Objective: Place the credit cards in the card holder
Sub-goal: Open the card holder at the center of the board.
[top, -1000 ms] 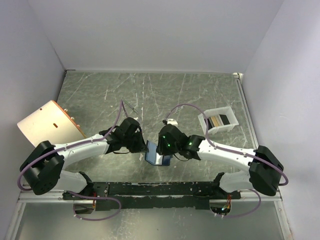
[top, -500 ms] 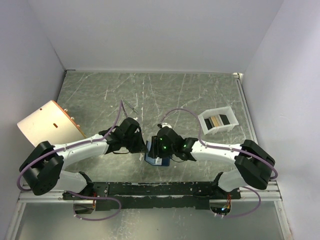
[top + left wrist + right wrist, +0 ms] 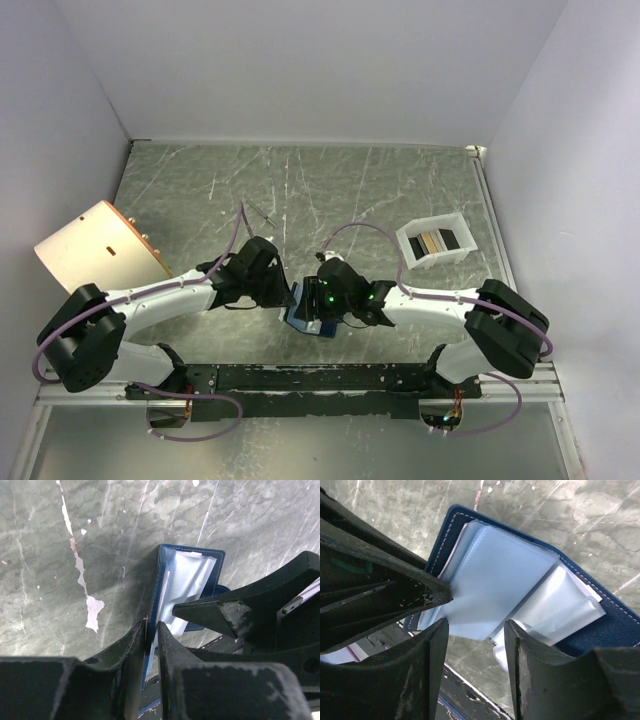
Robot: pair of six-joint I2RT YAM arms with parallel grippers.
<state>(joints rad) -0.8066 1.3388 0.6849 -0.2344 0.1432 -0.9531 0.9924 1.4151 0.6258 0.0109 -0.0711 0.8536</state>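
The clear pockets [image 3: 560,612] are fanned out loosely in the half-open card holder, so my left gripper should hold the blue cover [image 3: 157,597] tight while my right gripper spreads the pockets flat.
The dark blue card holder [image 3: 303,312] stands open on its edge between my two grippers, its pale clear pockets [image 3: 495,580] fanned out. My left gripper [image 3: 151,630] straddles the holder's blue cover [image 3: 161,580]; its jaws are a narrow slit apart, with a thin dark gap beside the cover. My right gripper [image 3: 475,630] is open, its fingertips just short of the pocket edges and gripping nothing. The left gripper's dark finger [image 3: 415,587] presses against the pockets from the other side. The credit cards [image 3: 434,243], dark and tan, lie in a white tray at the right.
The white tray [image 3: 410,247] sits on the marbled grey table, right of the arms. A beige board-like box [image 3: 95,250] leans at the left wall. A black rail [image 3: 320,378] runs along the near edge, just below the holder.
My right gripper slid left to the card holder and its jaws spread wider. The left jaws parted slightly on the cover. The holder tilted a little.
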